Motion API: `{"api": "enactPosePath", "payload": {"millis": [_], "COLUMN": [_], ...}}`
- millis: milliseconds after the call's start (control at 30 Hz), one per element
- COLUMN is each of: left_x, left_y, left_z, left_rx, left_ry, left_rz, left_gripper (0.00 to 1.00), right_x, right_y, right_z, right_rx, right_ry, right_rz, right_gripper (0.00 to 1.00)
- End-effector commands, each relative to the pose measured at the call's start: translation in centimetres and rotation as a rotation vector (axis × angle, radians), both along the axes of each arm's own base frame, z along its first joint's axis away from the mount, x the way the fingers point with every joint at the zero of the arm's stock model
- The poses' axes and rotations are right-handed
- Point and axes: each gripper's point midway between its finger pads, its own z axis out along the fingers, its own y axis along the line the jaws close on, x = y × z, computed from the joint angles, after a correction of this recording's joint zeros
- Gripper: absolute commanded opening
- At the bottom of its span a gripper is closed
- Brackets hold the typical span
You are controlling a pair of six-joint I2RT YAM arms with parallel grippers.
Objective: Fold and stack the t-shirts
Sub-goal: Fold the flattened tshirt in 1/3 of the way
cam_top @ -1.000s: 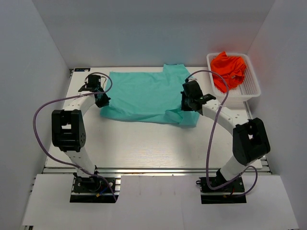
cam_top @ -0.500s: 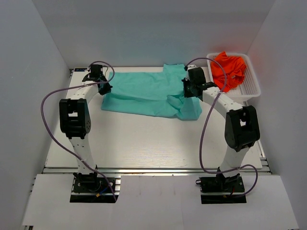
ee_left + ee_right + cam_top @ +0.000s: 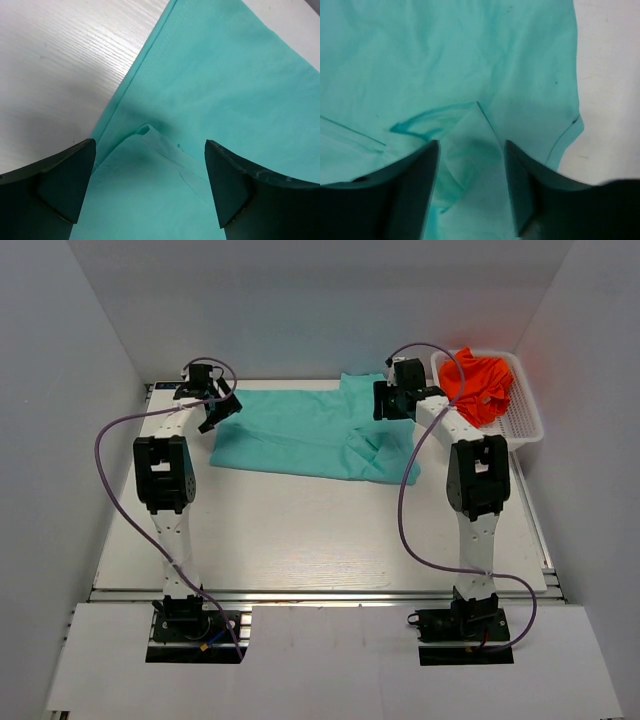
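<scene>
The teal t-shirt is lying at the table's far edge (image 3: 290,386), so the robot's left gripper should push down on its folded corner (image 3: 228,452) and pull it closer with the right gripper.
A teal t-shirt (image 3: 310,435) lies folded front to back across the far part of the table. My left gripper (image 3: 222,412) hovers over its left end. In the left wrist view this gripper (image 3: 150,185) stands wide open above a loose folded corner of teal t-shirt (image 3: 165,165). My right gripper (image 3: 386,406) is over the shirt's right end. In the right wrist view it (image 3: 470,185) is open, and a raised fold of teal t-shirt (image 3: 475,150) lies between the fingers, ungripped. An orange-red t-shirt (image 3: 478,380) sits crumpled in the basket.
The white perforated basket (image 3: 520,428) stands at the back right corner, just right of my right arm. White walls close the table on three sides. Purple cables loop off both arms. Bare tabletop (image 3: 300,530) stretches from the shirt to the arm bases.
Both arms have carried the shirt's near edge toward the back, folding it over. Both grippers, shut on the fabric before, have opened and let it go.
</scene>
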Motion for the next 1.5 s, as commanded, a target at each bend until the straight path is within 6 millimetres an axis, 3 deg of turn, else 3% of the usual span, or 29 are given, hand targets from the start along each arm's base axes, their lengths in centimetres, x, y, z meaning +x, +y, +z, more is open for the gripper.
{"api": "enactPosePath", "payload": {"millis": [0,33,67,100,133,167,200,267,300,367,400,467,600,667,733,767,800,867,1033,1200,1267,1300,1333,1467], "left_x": [-0.1,-0.3,-0.5,-0.9,-1.8,-1.8,-2.7,-3.0,-3.9,-4.0,-4.2,-4.8,-4.5,-4.4,-4.9,-5.0,-4.9,-5.4,-6.2,-6.7,-7.0,-6.9,-6.9,-6.4], "left_y": [0.7,0.4,0.5,0.0,-0.2,-1.1,-1.6,-2.5,-3.9,-4.8,-5.0,-5.1,-4.5,-4.0,-3.3,-3.0,-2.4,-2.1,-0.4,-0.4,-0.6,-0.6,-0.8,-2.0], "left_z": [4.5,4.9,5.2,6.7,5.8,6.3,5.5,6.1,4.7,4.6,4.2,1.5,-0.1,-1.6,-2.9,-3.4,-3.5,-4.0,-4.8,-5.2,-5.3,-4.8,-4.8,-3.1], "left_rx": [0.015,0.014,0.020,0.002,0.001,0.002,-0.018,-0.016,-0.049,-0.084,-0.093,-0.107,-0.082,-0.065,-0.060,-0.051,-0.050,-0.038,0.014,0.013,0.004,0.004,-0.001,-0.021], "left_ry": [-0.065,-0.075,-0.085,-0.116,-0.098,-0.121,-0.104,-0.132,-0.108,-0.139,-0.134,-0.069,-0.027,0.011,0.055,0.067,0.067,0.090,0.132,0.150,0.159,0.148,0.147,0.089], "left_rz": [-0.014,-0.035,-0.041,-0.061,-0.080,-0.112,-0.132,-0.176,-0.234,-0.273,-0.281,-0.284,-0.255,-0.235,-0.216,-0.207,-0.185,-0.173,-0.119,-0.119,-0.126,-0.126,-0.141,-0.184], "left_gripper": [1.00,1.00,1.00,1.00,1.00,1.00,1.00,1.00,1.00,1.00,1.00,1.00,1.00,1.00,1.00,1.00,1.00,1.00,1.00,1.00,1.00,1.00,1.00,1.00], "right_x": [0.1,-0.8,-1.5,-1.9,-3.3,-4.3,-5.8,-6.4,-8.3,-8.5,-9.4,-9.4,-8.6,-7.6,-7.1,-6.9,-6.8,-6.7,-7.5,-8.3,-8.0,-7.9,-7.9,-7.3], "right_y": [-0.6,-0.1,-0.1,-0.1,-0.4,-0.4,-0.8,-1.3,-2.3,-3.7,-4.1,-4.6,-5.7,-5.3,-5.2,-5.1,-5.4,-6.4,-8.0,-7.1,-6.9,-6.2,-5.7,-3.0], "right_z": [2.1,2.9,2.4,2.5,3.4,2.1,0.4,2.4,0.3,0.1,-1.3,-2.4,-4.8,-4.9,-5.5,-5.5,-5.6,-5.9,-6.0,-6.2,-5.2,-4.5,-3.8,0.8], "right_rx": [0.025,0.050,0.046,0.043,0.039,0.037,0.026,0.058,0.037,-0.012,-0.032,-0.057,-0.067,-0.042,-0.013,0.001,0.007,0.002,0.020,0.075,0.090,0.118,0.136,0.218], "right_ry": [0.004,0.006,0.016,0.015,0.008,0.026,0.064,0.006,0.058,0.038,0.073,0.088,0.118,0.107,0.112,0.107,0.108,0.108,0.118,0.139,0.120,0.108,0.097,-0.009], "right_rz": [-0.019,0.013,0.018,0.025,0.034,0.044,0.043,0.019,-0.007,-0.061,-0.066,-0.070,-0.142,-0.143,-0.153,-0.159,-0.178,-0.230,-0.290,-0.221,-0.210,-0.175,-0.147,-0.006], "right_gripper": [0.73,0.82,0.84,0.90,0.90,0.90,0.90,0.90,0.90,0.88,0.87,0.87,0.81,0.72,0.53,0.32,0.17,0.00,0.00,0.07,0.09,0.16,0.34,0.56]}}
